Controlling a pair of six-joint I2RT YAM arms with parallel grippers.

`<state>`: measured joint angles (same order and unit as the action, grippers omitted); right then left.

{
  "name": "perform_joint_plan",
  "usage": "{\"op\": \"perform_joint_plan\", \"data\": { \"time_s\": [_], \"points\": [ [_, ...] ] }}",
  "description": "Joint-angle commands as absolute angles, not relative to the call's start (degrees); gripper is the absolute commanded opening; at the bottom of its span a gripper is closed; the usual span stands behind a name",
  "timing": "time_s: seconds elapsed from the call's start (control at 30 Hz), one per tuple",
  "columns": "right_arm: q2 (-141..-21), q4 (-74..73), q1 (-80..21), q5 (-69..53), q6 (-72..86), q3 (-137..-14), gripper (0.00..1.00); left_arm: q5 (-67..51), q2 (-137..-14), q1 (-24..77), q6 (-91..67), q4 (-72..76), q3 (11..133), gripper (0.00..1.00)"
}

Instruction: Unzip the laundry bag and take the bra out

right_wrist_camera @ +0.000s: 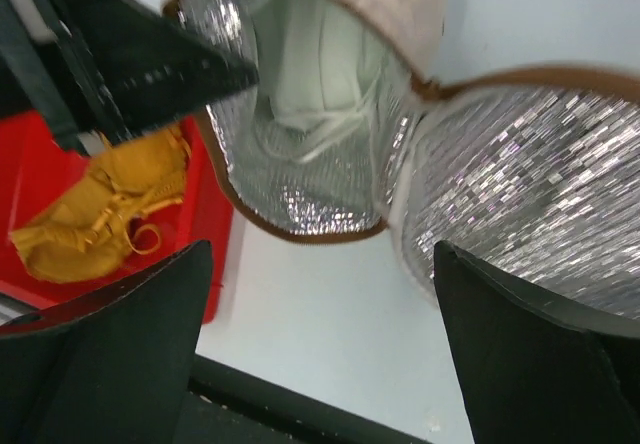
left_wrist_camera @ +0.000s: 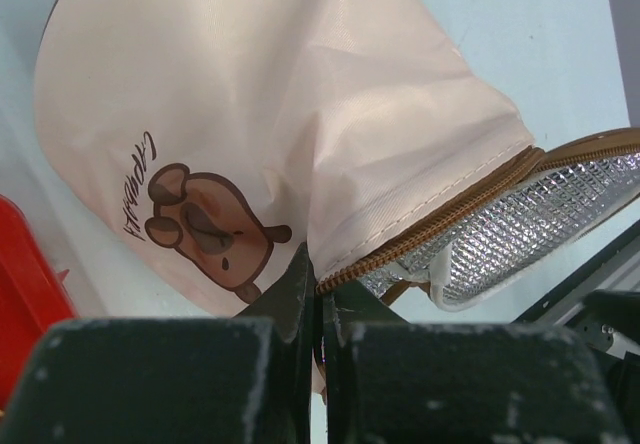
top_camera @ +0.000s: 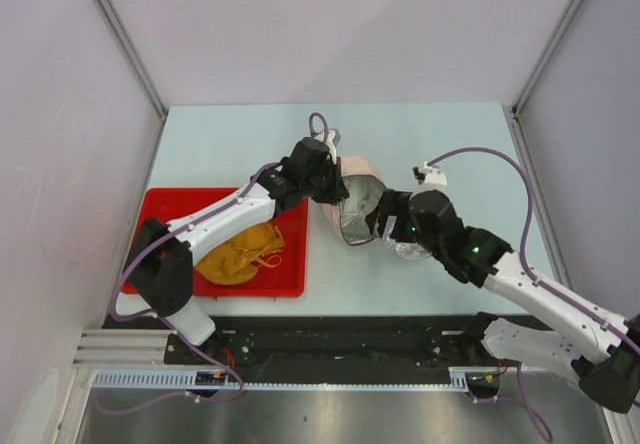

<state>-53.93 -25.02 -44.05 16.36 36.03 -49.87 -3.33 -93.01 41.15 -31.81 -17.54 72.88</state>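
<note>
A thin pale strap point(right_wrist_camera: 325, 142) makes a loop under the white fabric in the laundry bag, so the robot should expect another bra point(right_wrist_camera: 318, 74) to come out when it pulls.
The insulated bag point(top_camera: 360, 186) lies on its side in the middle of the table, unzipped, its mouth with silver lining and brown zipper rim facing the near edge. Its round lid point(top_camera: 410, 248) hangs open to the right. My left gripper point(top_camera: 336, 192) is shut on the bag's zipper rim point(left_wrist_camera: 420, 232); in the left wrist view point(left_wrist_camera: 320, 286) the jaws pinch the cream fabric. My right gripper point(top_camera: 386, 220) is open and empty just in front of the mouth point(right_wrist_camera: 322, 254). Inside the bag point(right_wrist_camera: 300, 164) I see only pale white fabric. The mustard-yellow bra point(top_camera: 241, 254) lies in the red tray, also in the right wrist view point(right_wrist_camera: 95, 214).
The flat red tray point(top_camera: 160, 212) sits at the left of the table, under the left arm. Grey walls with metal posts close in the left, right and back. A black rail runs along the near edge point(top_camera: 340, 336).
</note>
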Motion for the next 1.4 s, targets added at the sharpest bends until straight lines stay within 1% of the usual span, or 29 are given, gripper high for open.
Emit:
{"op": "perform_joint_plan", "data": {
  "time_s": [0.0, 0.1, 0.17, 0.37, 0.47, 0.53, 0.57, 0.6, 0.63, 0.73, 0.83, 0.87, 0.9, 0.93, 0.97, 1.0, 1.03, 1.13, 1.17, 1.27, 1.3, 1.37],
  "points": [
    [-57.65, -20.92, -47.64, 28.55, 42.97, -49.57, 0.95, -5.18, -93.34, 41.40, -33.22, -17.84, 75.50, 0.00],
    [-61.95, -19.96, -47.29, 32.50, 43.42, -49.13, 0.96, -6.24, -93.08, 41.40, -33.22, -17.49, 75.32, 0.00],
    [-64.23, -15.06, -46.23, 32.70, 42.37, -47.56, 0.95, -6.76, -93.08, 41.40, -33.05, -17.14, 75.23, 0.00],
    [-73.37, -2.92, -43.51, 33.13, 38.24, -46.05, 0.86, -10.02, -93.34, 41.31, -30.77, -16.35, 75.50, 0.01],
    [-76.90, 2.17, -43.15, 34.01, 37.53, -44.92, 0.77, -11.86, -93.08, 40.78, -29.54, -16.44, 75.59, 0.00],
    [-76.21, 4.91, -43.33, 34.28, 35.87, -42.90, 0.46, -13.71, -92.99, 40.61, -28.74, -16.17, 75.50, 0.00],
    [-75.51, 5.79, -44.03, 36.28, 35.95, -42.46, 0.29, -13.80, -92.90, 40.52, -27.78, -16.52, 75.59, 0.00],
    [-73.58, 6.15, -44.29, 37.17, 35.60, -42.02, 0.07, -13.80, -92.81, 40.52, -27.34, -16.87, 75.59, 0.00],
    [-72.61, 6.41, -44.47, 37.87, 34.81, -40.97, 0.00, -13.89, -92.90, 40.52, -26.90, -17.14, 75.76, 0.01],
    [-67.61, 4.05, -45.17, 40.51, 33.58, -40.43, 0.00, -14.15, -93.16, 40.52, -25.40, -17.49, 76.28, 0.00],
    [-62.08, -3.22, -46.14, 41.22, 33.40, -40.25, 0.00, -14.41, -95.70, 40.43, -23.82, -18.98, 79.26, 0.00],
    [-60.83, -4.64, -46.40, 41.39, 33.75, -40.34, 0.00, -14.50, -96.76, 40.52, -23.12, -19.59, 80.23, 0.02],
    [-59.34, -6.14, -46.84, 41.22, 34.36, -40.34, 0.00, -14.94, -98.51, 40.52, -22.77, -20.56, 81.55, 0.08],
    [-56.98, -10.24, -46.93, 41.31, 35.58, -40.69, 0.00, -15.99, -99.40, 40.52, -22.33, -22.48, 84.09, 0.19],
    [-55.91, -12.81, -46.93, 41.57, 38.29, -41.48, 0.00, -17.13, -99.84, 40.69, -21.54, -23.02, 85.07, 0.27],
    [-55.38, -16.14, -46.93, 42.18, 40.67, -42.62, 0.00, -17.05, -99.76, 40.78, -21.36, -23.20, 85.60, 0.37],
    [-55.11, -22.96, -46.85, 43.41, 42.52, -43.76, 0.00, -16.88, -99.41, 40.78, -21.18, -23.90, 86.48, 0.57],
    [-55.81, -31.96, -46.23, 43.95, 46.58, -47.89, 0.00, -15.47, -96.60, 40.78, -20.57, -26.44, 88.15, 0.79],
    [-56.42, -33.04, -46.14, 44.03, 46.67, -48.77, 0.00, -14.69, -95.29, 40.87, -20.39, -27.06, 88.50, 0.83],
    [-57.91, -34.63, -45.27, 42.90, 45.97, -51.15, 0.00, -11.61, -89.40, 41.48, -20.22, -27.77, 88.68, 0.82],
    [-59.14, -34.54, -44.83, 42.19, 45.62, -51.76, 0.00, -8.56, -88.08, 42.09, -19.78, -28.21, 88.77, 0.82],
    [-60.64, -34.28, -43.69, 40.79, 45.70, -52.03, 0.00, -6.33, -85.96, 43.93, -19.07, -31.36, 90.43, 0.76]
  ]
}}
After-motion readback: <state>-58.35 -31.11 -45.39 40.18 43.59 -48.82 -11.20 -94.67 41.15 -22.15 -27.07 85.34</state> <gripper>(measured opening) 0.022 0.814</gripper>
